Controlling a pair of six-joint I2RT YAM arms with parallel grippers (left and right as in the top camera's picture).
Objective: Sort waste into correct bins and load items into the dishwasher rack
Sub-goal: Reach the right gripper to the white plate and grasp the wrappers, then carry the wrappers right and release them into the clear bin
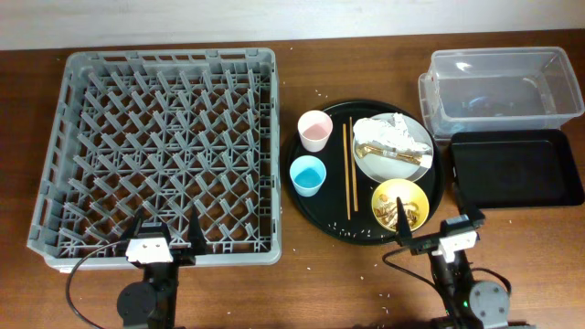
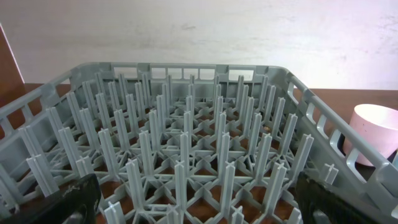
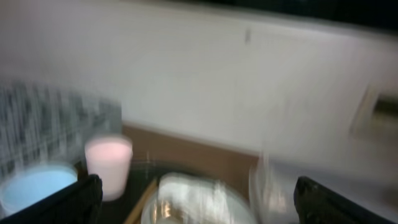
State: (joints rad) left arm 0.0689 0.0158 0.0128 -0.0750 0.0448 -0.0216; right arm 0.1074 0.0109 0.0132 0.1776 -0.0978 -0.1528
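Observation:
Crumpled napkins [image 1: 391, 134] and a tan scrap are covering the white plate. My right gripper should therefore put them into the clear tub [image 1: 501, 90] before the plate goes into the dishwasher rack.
The grey dishwasher rack [image 1: 155, 146] fills the left of the table. A round black tray [image 1: 315, 215] holds a pink cup [image 1: 314, 130], a light-blue cup [image 1: 307, 175], two chopsticks [image 1: 347, 169], a white plate [image 1: 413, 164] with crumpled napkins [image 1: 388, 135] and a tan scrap, and a yellow bowl [image 1: 400, 204] with brownish leftovers. The clear tub [image 1: 501, 90] and the shallow black tray [image 1: 514, 168] stand at the right. My left gripper [image 1: 163, 239] is open at the rack's near edge [image 2: 186, 186]. My right gripper [image 1: 439, 233] is open and empty just in front of the bowl; its view is blurred.
Rice grains are scattered on the brown table around the round tray. In the left wrist view the pink cup [image 2: 376, 134] shows past the rack's right wall. The right wrist view shows the pink cup [image 3: 109, 165], the light-blue cup [image 3: 34, 186] and the plate [image 3: 199, 202].

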